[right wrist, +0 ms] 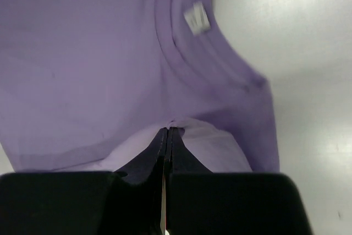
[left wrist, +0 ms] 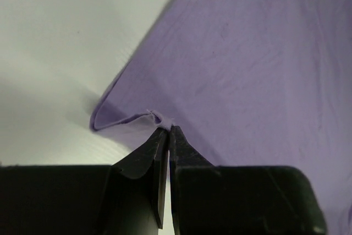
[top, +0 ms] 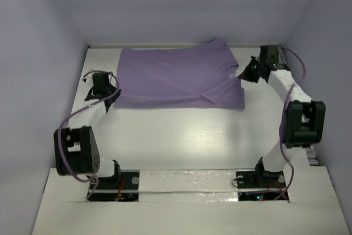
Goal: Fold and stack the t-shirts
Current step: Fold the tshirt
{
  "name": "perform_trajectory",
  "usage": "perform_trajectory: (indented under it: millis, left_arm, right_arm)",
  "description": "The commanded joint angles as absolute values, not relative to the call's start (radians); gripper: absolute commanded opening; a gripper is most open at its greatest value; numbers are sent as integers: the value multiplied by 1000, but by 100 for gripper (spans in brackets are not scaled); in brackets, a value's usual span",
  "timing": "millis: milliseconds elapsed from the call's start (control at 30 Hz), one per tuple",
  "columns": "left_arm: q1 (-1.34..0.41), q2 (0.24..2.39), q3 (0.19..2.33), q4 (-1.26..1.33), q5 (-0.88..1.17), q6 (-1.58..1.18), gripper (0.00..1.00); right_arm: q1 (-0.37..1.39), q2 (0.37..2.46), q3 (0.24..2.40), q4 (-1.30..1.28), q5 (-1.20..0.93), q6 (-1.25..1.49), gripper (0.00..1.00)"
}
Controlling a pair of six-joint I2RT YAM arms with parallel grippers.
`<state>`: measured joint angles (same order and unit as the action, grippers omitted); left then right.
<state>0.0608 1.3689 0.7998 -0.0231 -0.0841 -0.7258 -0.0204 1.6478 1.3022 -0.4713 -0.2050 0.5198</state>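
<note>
The lavender t-shirt's far corner (top: 218,42) is against the back panel. My left gripper and my right gripper should pull the shirt toward the open near table (top: 181,127) before they fold it further.
The lavender t-shirt (top: 176,78) lies on the white table at the far middle, partly folded. My left gripper (top: 113,93) is at the shirt's near left corner, shut on a pinch of its edge, which rises to the fingertips in the left wrist view (left wrist: 168,127). My right gripper (top: 242,76) is at the shirt's right side near the collar, shut on a fold of cloth in the right wrist view (right wrist: 169,129). The collar with its white label (right wrist: 197,17) lies just beyond those fingers.
The white table (top: 181,136) is walled by pale panels on the left, back and right. The arm bases (top: 181,182) stand at the near edge. Cables loop beside both arms.
</note>
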Motion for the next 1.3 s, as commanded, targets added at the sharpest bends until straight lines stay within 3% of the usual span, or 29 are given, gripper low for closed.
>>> perform_trajectory:
  millis: [0, 533, 633, 667, 700, 767, 833, 867, 900, 933, 967, 1000, 1133, 1233, 1267]
  left_arm:
    - [66, 1452, 908, 37, -106, -715, 0]
    - [66, 1850, 1173, 2, -127, -701, 0]
    - [66, 1882, 1233, -34, -127, -672, 2]
    - [66, 1885, 1247, -52, -143, -664, 9]
    - [75, 1879, 1267, -54, -155, -655, 16]
    - [75, 1864, 1285, -55, -175, -621, 31]
    - [87, 1850, 1307, -67, -186, -609, 38]
    - [87, 1826, 1302, -74, -180, -588, 53]
    - [87, 1807, 1283, -83, -179, -574, 54]
    - [87, 1784, 1258, -93, -175, -565, 54]
    - [87, 1723, 1221, -103, -154, -563, 52]
    - [87, 1691, 1180, -100, -137, -564, 51]
    - [98, 1551, 892, -68, -55, -612, 48]
    - [118, 1505, 792, -32, 1, -641, 47]
    - [130, 1505, 781, -26, 29, -643, 47]
  right_arm:
    - [-29, 1782, 1491, -359, -178, 492, 0]
    - [0, 2419, 2270, -474, -270, 423, 0]
    - [0, 2399, 2241, -448, -250, 436, 31]
    - [0, 2384, 2214, -416, -247, 434, 46]
    - [0, 2356, 2218, -423, -236, 434, 51]
    - [0, 2320, 2223, -458, -224, 433, 50]
    - [0, 2204, 2101, -445, -221, 443, 50]
    - [0, 2147, 2023, -396, -200, 451, 48]
    - [0, 2084, 1833, -361, -184, 462, 42]
    - [0, 2019, 1731, -329, -166, 495, 31]
    - [0, 1891, 1629, -248, -167, 509, 3]
    - [0, 1832, 1530, -215, -175, 526, 0]
    - [0, 1642, 1115, -123, -196, 618, 0]
    - [-11, 1560, 979, -144, -155, 633, 2]
    - [-38, 1539, 951, -135, -144, 643, 14]
